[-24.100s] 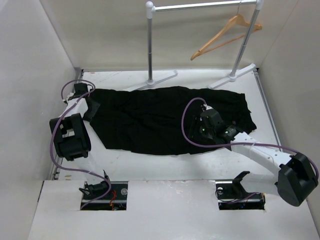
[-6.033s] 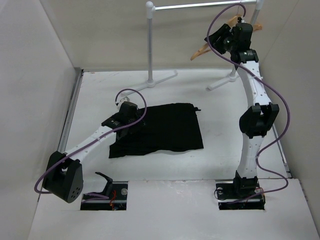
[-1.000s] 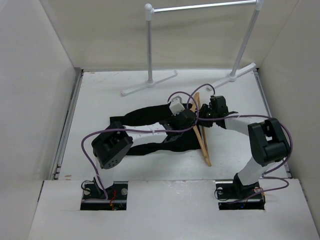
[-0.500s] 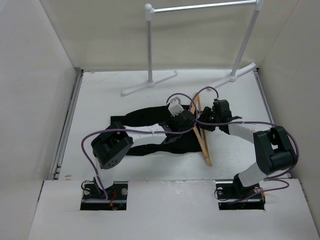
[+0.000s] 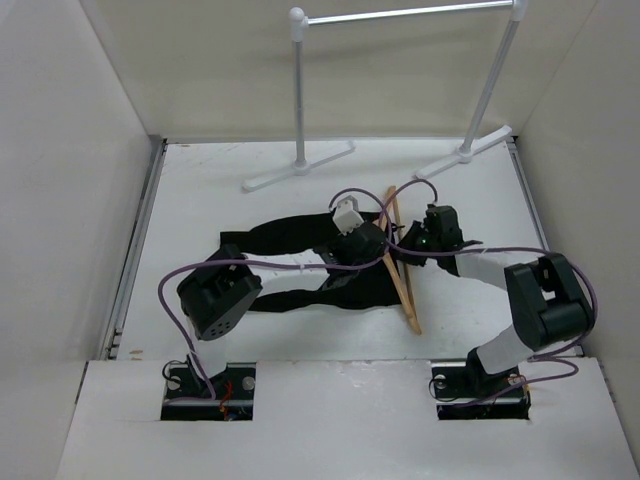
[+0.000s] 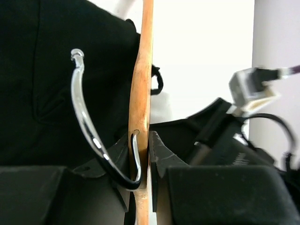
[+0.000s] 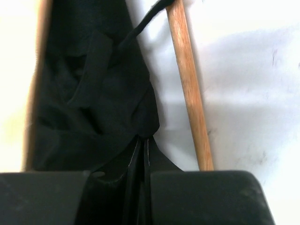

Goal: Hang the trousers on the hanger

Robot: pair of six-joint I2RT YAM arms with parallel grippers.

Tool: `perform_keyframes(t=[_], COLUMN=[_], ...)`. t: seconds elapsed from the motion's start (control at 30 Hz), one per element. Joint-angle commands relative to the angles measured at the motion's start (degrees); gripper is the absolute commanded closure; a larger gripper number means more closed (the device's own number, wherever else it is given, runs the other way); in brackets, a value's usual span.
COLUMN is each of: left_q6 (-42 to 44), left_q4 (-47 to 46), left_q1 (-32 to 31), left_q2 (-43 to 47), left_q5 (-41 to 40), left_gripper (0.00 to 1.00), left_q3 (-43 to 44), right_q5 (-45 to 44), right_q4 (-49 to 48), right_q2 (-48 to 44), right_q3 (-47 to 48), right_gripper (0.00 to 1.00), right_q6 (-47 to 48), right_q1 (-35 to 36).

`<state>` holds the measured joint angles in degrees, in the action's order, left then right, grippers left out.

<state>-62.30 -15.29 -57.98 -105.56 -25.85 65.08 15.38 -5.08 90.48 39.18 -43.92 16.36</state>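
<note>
The hanger is at the end of the trousers (image 5: 392,286), so next my left gripper slides it along to the trousers' middle (image 5: 318,298) while my right gripper keeps hold of the end of the trousers.
The black trousers (image 5: 300,262) lie bunched across the middle of the table. The tan wooden hanger (image 5: 402,270) stands on edge at their right end. My left gripper (image 5: 372,243) is shut on the hanger (image 6: 141,84) just by its metal hook (image 6: 84,117), the wood clamped between both fingers (image 6: 159,154). My right gripper (image 5: 410,243) sits just right of the hanger, shut on a fold of the trousers (image 7: 93,93). In the right wrist view the cloth runs into the closed right gripper (image 7: 142,143), beside a hanger bar (image 7: 190,84).
A grey metal rail stand (image 5: 400,14) rises at the back, its feet (image 5: 300,165) on the far table. White walls close in on the left and right. Purple cables loop over both arms near the hanger.
My right gripper has closed on the trousers' cloth by the hanger. The left gripper has closed on the hanger and has moved far to the right.
</note>
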Motion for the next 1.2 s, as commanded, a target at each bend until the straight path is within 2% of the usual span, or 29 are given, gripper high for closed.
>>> perform_keyframes(t=[0.0, 0.23, 0.67, 0.77, 0.93, 1.17], left_q6=[2.18, 3.50, 10.88, 12.29, 16.85, 22.48], left_q4=[3.25, 3.34, 9.48, 10.37, 9.31, 12.81], left_q1=[0.98, 4.05, 13.98, 14.95, 11.97, 9.07], left_q2=[4.13, 9.30, 26.45, 26.81, 23.83, 21.27], left_q5=[-1.40, -1.58, -0.17, 1.50, 1.76, -1.74], left_gripper=[0.98, 0.98, 0.98, 0.98, 0.98, 0.99], left_q3=[-2.67, -10.04, -24.82, -23.25, -18.07, -12.00], right_q5=[1.15, 1.59, 0.00, 0.00, -0.43, -1.40], right_q4=[-2.92, 3.32, 2.80, 2.27, 1.48, 1.39], right_q2=[-6.09, -9.09, -9.62, -7.78, -5.93, -4.70], right_q3=[0.37, 2.48, -1.74, -1.21, -1.03, -0.95], right_gripper=[0.92, 0.92, 0.93, 0.93, 0.92, 0.91], right_q6=[-3.10, -2.05, -1.96, -1.78, -1.96, -1.87], right_q1=[-1.63, -5.77, -13.15, -13.15, -12.89, -12.89])
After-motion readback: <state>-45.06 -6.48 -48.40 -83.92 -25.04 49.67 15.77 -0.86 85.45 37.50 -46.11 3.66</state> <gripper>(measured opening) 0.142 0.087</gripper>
